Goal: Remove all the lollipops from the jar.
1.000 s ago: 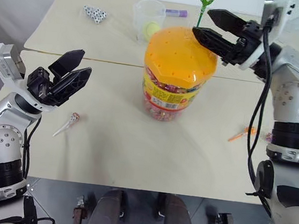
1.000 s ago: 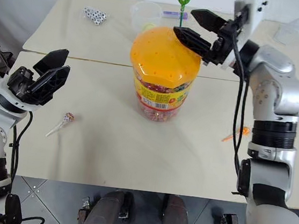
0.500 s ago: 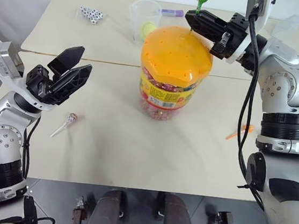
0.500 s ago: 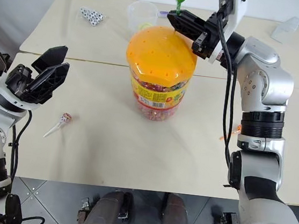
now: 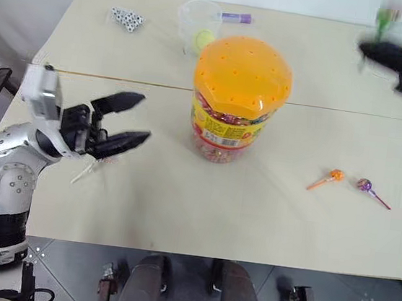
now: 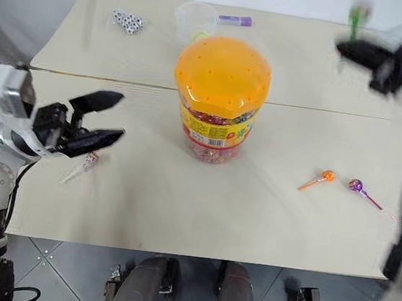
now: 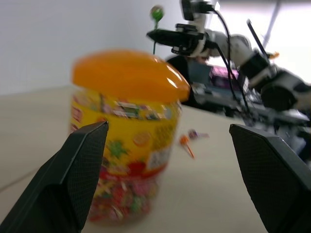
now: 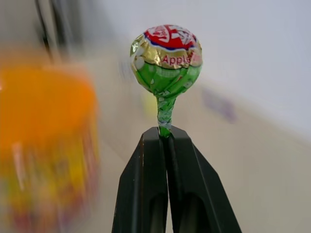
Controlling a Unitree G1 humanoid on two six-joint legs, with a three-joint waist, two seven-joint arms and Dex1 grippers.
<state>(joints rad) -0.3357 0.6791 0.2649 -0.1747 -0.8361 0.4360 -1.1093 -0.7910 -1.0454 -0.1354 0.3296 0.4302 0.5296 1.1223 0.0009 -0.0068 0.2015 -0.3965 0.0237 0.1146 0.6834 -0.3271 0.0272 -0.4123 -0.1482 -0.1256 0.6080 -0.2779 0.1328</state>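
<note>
The green lollipop's stick (image 5: 381,31) is clear of the jar's lid, so the robot's right gripper should keep going down toward the orange lollipop (image 5: 336,175) and let go of the green lollipop there.
The jar (image 5: 238,118), a clear tub with a domed orange lid (image 5: 243,72), stands mid-table with no stick in its lid. My right gripper (image 5: 375,53), blurred at the far right, is shut on the stick of a green lollipop (image 8: 166,60) that stands upright above its fingertips. An orange lollipop (image 5: 336,175) and a purple lollipop (image 5: 363,185) lie on the table right of the jar. A white-stick lollipop (image 6: 89,159) lies under my left gripper (image 5: 133,121), which is open, empty and points at the jar from the left.
A clear cup with a yellow ball (image 5: 199,25) stands behind the jar, beside a small purple item (image 5: 236,17). Several dice (image 5: 127,18) lie at the back left. A seam between two tabletops (image 5: 157,84) runs behind the jar.
My right gripper shut on the green lollipop's stick, pulled it out of the lid and swung far to the right. My left gripper turned to point at the jar.
</note>
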